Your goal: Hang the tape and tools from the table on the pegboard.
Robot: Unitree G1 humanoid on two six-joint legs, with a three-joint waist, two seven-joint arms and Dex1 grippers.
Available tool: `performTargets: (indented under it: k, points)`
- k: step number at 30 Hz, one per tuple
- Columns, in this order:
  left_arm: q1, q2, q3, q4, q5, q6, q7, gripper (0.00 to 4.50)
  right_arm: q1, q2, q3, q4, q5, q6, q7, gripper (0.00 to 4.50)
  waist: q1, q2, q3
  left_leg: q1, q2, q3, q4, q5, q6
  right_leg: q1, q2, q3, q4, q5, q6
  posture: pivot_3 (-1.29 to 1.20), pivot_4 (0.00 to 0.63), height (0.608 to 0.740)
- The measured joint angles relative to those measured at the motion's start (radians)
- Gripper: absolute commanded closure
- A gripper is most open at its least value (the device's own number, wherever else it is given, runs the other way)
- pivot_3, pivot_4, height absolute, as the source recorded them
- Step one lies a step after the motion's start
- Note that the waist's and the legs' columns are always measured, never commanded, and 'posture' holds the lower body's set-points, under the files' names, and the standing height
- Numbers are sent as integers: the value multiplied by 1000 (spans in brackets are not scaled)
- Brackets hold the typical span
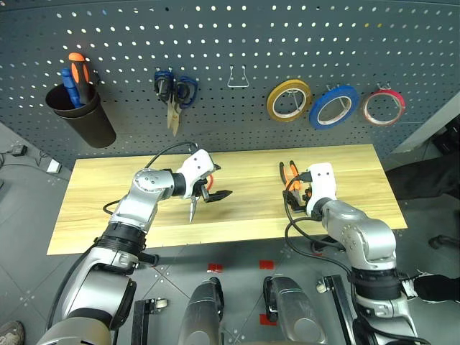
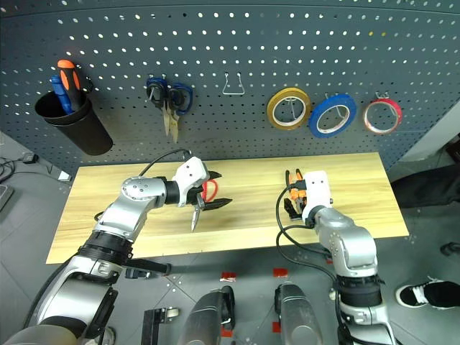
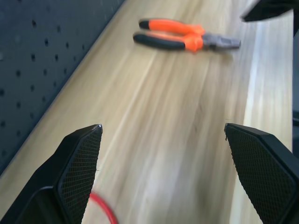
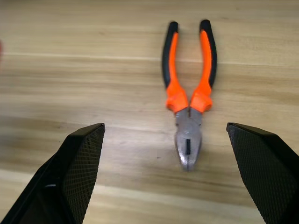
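Note:
My right gripper keeps going forward and down, as the pliers' handles (image 4: 207, 60) point straight ahead of its open fingers, and closes across the handles' wide orange ends (image 4: 202, 99).
The thin red tape (image 1: 383, 108) ring hangs on a hook at the right of the pegboard (image 1: 230, 36). Red-handled scissors (image 1: 195, 204) lie on the table (image 1: 108, 208) with the blades pointing toward the front edge. My left gripper (image 1: 216, 182) hovers open right over their handles; a sliver of red handle (image 3: 103, 210) shows by one finger. Orange-and-black pliers (image 4: 189, 98) lie flat on the table's right half, handles toward the pegboard. My right gripper (image 4: 164, 128) is open just in front of them, with nothing between its fingers.
On the pegboard hang a black cup (image 1: 80, 115) with orange and blue screwdrivers, dark-blue scissors (image 1: 172, 93), a bare wire hook (image 1: 238, 77), a yellow roll (image 1: 289, 100) and a blue roll (image 1: 334, 107). Bare wood lies between the two grippers.

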Motion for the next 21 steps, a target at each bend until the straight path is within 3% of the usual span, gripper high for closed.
performTargets:
  k: [13,21]
  points:
    - [-2,-16,1,-24,9,1,-16,79,-351,22,34,733,-94,-334,48,38,-8,0,0,-2,1,1,-1,0,0,-4,1,0,1,0,0,-189,310,740]
    - [24,-15,8,-78,4,37,-9,79,-443,23,33,982,-129,-452,60,38,-4,0,0,-2,1,1,-1,0,0,-4,0,1,1,0,-1,-167,323,740]
